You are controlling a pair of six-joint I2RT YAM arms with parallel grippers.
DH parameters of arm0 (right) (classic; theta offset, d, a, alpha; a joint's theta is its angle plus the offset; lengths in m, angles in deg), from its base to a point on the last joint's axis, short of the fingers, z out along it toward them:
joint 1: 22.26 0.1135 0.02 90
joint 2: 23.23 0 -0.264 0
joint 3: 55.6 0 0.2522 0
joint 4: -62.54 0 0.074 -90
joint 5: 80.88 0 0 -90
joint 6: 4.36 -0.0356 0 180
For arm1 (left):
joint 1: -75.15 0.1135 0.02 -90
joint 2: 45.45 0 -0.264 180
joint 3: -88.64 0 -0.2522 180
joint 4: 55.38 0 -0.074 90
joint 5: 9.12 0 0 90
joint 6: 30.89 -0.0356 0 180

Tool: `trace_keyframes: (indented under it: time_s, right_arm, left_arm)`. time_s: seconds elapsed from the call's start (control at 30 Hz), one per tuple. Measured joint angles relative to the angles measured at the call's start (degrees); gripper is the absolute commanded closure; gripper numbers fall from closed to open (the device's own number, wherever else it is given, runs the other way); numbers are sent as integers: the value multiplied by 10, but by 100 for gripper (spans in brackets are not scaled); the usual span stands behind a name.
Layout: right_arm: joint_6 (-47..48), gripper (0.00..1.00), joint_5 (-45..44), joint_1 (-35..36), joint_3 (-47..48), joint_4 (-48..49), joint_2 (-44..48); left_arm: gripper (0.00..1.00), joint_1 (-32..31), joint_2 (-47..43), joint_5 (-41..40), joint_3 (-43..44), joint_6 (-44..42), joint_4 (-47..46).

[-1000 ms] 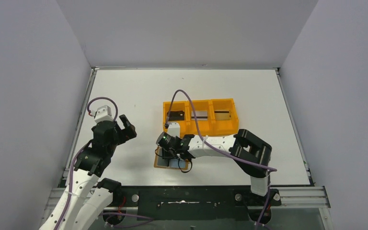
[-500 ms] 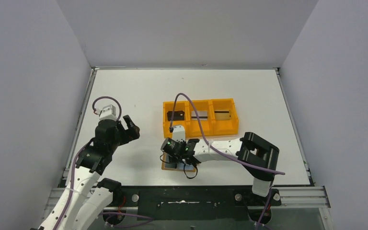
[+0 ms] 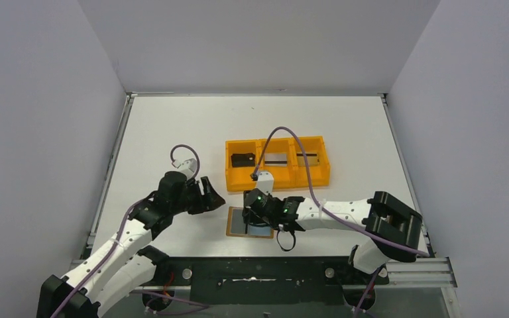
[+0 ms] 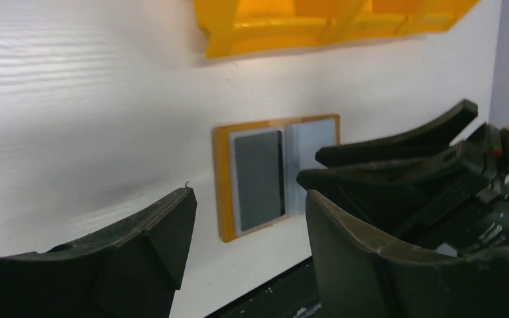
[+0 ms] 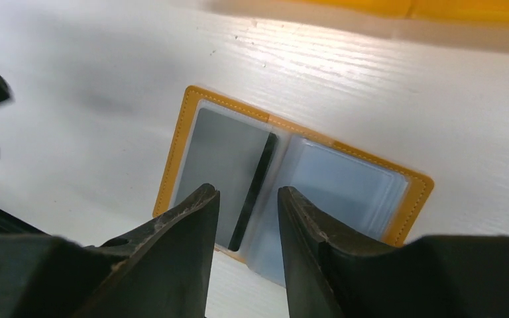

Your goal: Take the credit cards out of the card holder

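Note:
The grey card's dark edge (image 5: 255, 189) is at the holder's fold (image 5: 162, 193), away from the left gripper, so the right gripper should pinch that edge while the left gripper keeps the holder steady.
The tan-orange card holder (image 3: 234, 222) lies open and flat near the table's front edge. In the right wrist view the card holder (image 5: 184, 118) has a grey credit card (image 5: 222, 149) in its left pocket, with a dark card edge (image 5: 255, 185) beside the fold. Its right side is pale blue clear sleeves (image 5: 344, 182). My right gripper (image 5: 246, 193) hovers over the fold, jaws a little apart and nothing between them. My left gripper (image 4: 248, 202) stands open just left of the holder (image 4: 222, 185), nothing in it. From above, the left gripper (image 3: 215, 197) and right gripper (image 3: 263, 215) flank the holder.
A bright orange three-compartment tray (image 3: 228, 173) stands just behind the holder, with a dark object (image 3: 242, 159) in its left compartment. The table's dark front edge (image 4: 272, 298) runs close below the holder. The right gripper's fingers (image 4: 397, 172) fill the space right of the holder.
My left arm has swung right and down toward the holder, and its jaws have narrowed. The right arm has moved to the right, and the holder has shifted slightly right with it.

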Motion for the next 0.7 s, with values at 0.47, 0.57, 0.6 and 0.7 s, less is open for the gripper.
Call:
trace_keyframes:
  time_s: [0.47,0.57,0.6,0.7]
  right_arm:
    - [-59,71,71,-37,-90,107,52]
    - [-59,71,78,-37,-90,118,52]
    - [-59,71,82,-38,-90,122,52]
    - [-59,73,94,-40,-90,134,50]
  left_arm:
    - [60,-163,120,5,-52,103,-135]
    - [62,-167,153,-2,-52,107,-153]
    - [62,-168,165,-7,-52,108,-153]
    - [62,-171,189,-23,-52,110,-151]
